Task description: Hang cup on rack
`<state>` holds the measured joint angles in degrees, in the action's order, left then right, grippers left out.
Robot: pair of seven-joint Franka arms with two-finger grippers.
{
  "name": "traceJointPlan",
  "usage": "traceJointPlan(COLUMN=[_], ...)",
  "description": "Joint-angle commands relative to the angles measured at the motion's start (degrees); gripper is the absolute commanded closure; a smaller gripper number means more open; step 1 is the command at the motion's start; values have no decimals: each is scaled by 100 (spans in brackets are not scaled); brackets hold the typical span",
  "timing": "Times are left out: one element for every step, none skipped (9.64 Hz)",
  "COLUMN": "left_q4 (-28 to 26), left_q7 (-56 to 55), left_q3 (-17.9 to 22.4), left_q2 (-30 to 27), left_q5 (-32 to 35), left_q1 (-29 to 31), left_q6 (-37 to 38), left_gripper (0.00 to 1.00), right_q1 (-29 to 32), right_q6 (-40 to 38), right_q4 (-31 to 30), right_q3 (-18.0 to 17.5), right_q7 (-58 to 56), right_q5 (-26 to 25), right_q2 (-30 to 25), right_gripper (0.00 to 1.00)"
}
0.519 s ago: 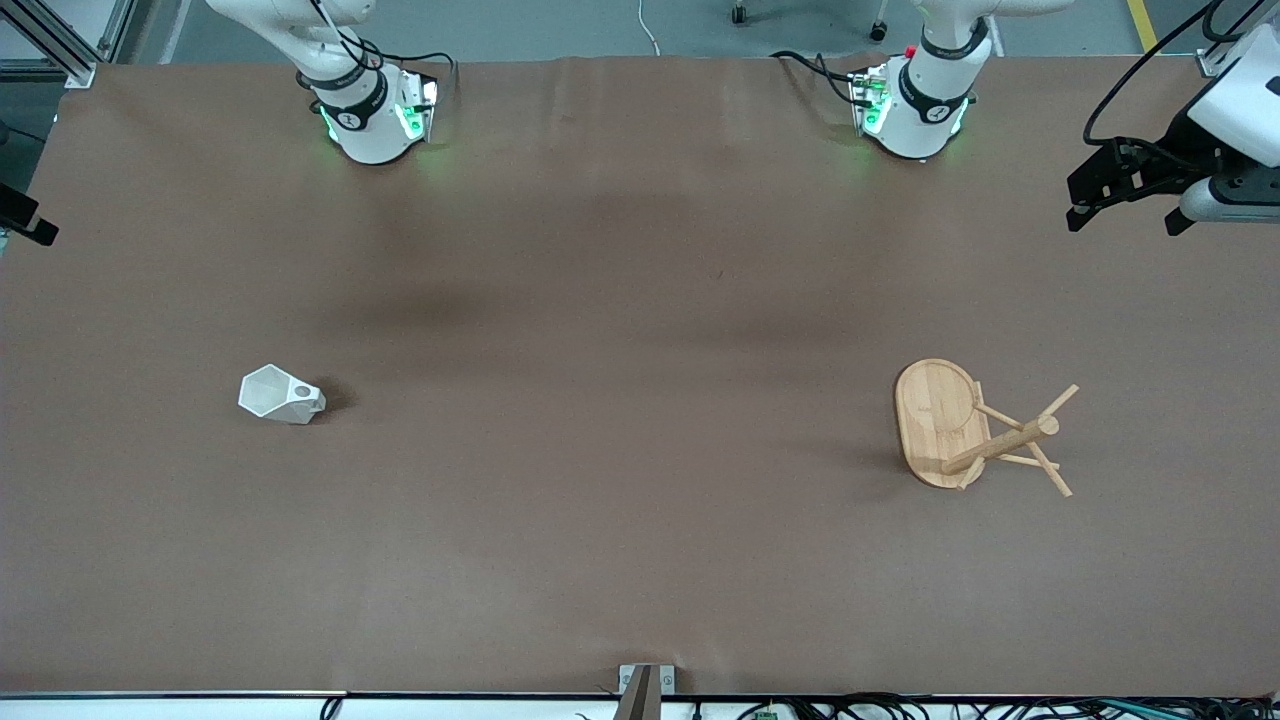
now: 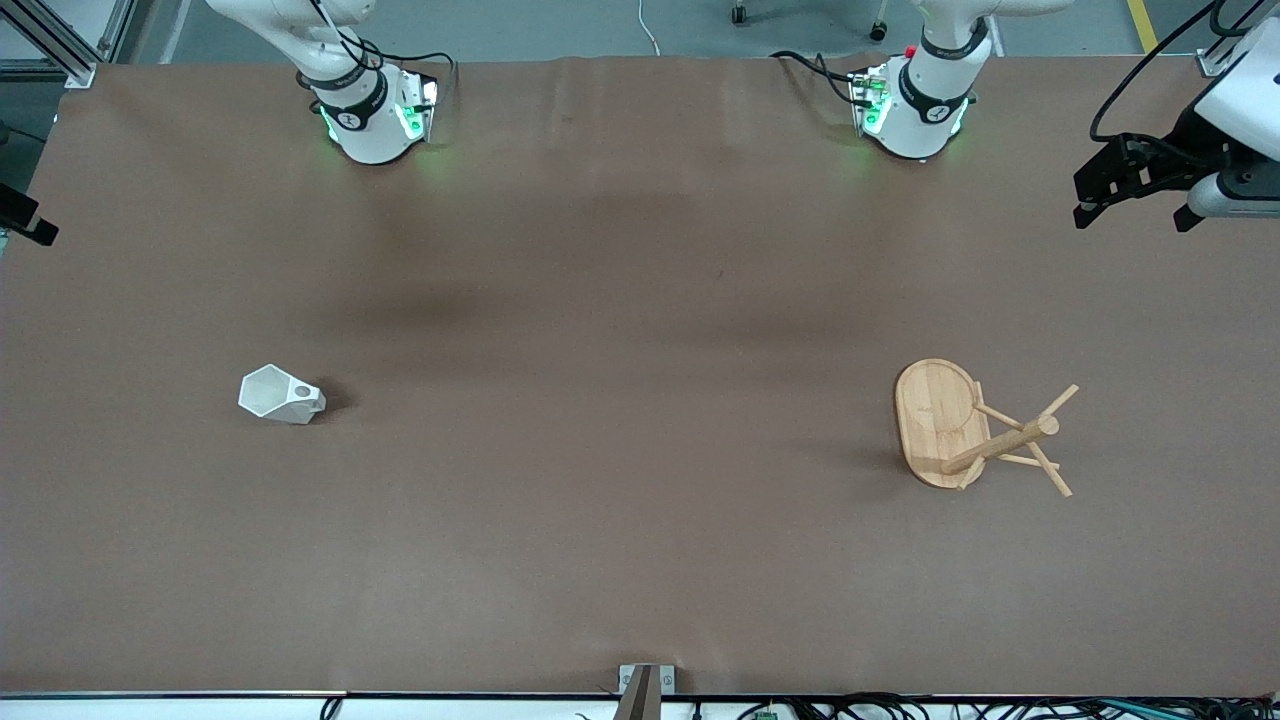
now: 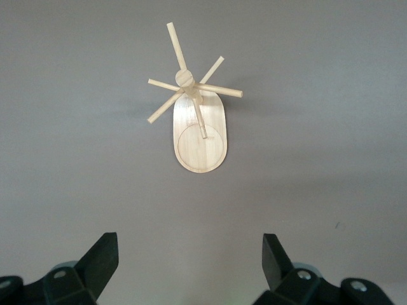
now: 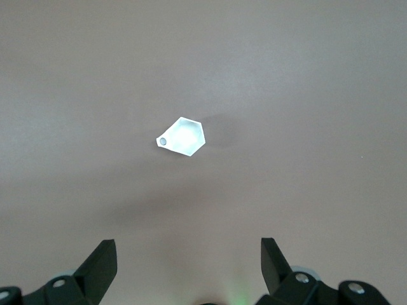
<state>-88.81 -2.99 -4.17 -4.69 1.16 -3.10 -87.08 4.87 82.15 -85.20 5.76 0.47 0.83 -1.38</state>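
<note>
The white faceted cup [image 2: 282,395] should be empty when I lift it by its side, because a pale, plain hollow [image 4: 187,134] shows inside the cup's rim.
The white faceted cup [image 2: 281,394] rests on the brown table toward the right arm's end, and the round hole in its handle shows from above. In the right wrist view the cup [image 4: 183,136] sits well ahead of my right gripper [image 4: 189,254], which is open and empty. In the front view only a black bit of that gripper [image 2: 25,222] shows at the frame's edge. The bamboo rack [image 2: 940,420] stands on its oval base toward the left arm's end. My left gripper [image 2: 1133,220] hangs open over that end of the table, and its wrist view has the rack [image 3: 202,149] ahead of the gripper [image 3: 191,254].
Both arm bases [image 2: 370,120] [image 2: 915,110] stand along the table edge farthest from the front camera. A small metal bracket [image 2: 645,685] sits at the nearest edge. The brown table is bare between cup and rack.
The left gripper has drifted slightly toward the left arm's end of the table. The cup, the rack and the right gripper have not moved.
</note>
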Motion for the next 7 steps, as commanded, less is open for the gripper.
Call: traceJointPlan(left_q4=[-58,-67,-67,-75,-67,-75,-93], left_q7=[132,80,36,36,88,123,97], left_q3=[21,22,22,13,22,13,13], left_q2=[91,91,91,100,135,135,144], left_q5=[95,95,95,95,86,60,33], left_q1=[-6,-6,-24,-24,-24,-15,-15], left_q6=[121,208,279,279,279,279,279], left_gripper=[0,0,0,0,0,0,0], right_q1=[15,5,-91,-152,-162,-171,-162], right_q6=[151,344,920,1587,2307,2836,3285], right_q4=[-146,-338,-827,-1441,-1978,-2262,-2421], right_q3=[-57,-66,-75,-75,-75,-75,-75], right_q7=[-73,-73,-73,-82,-195,-257,-327], right_q5=[-13,-13,-13,-21,-47,-65,-83], right_q2=[75,224,243,269,357,532,821], right_gripper=[0,0,0,0,0,0,0])
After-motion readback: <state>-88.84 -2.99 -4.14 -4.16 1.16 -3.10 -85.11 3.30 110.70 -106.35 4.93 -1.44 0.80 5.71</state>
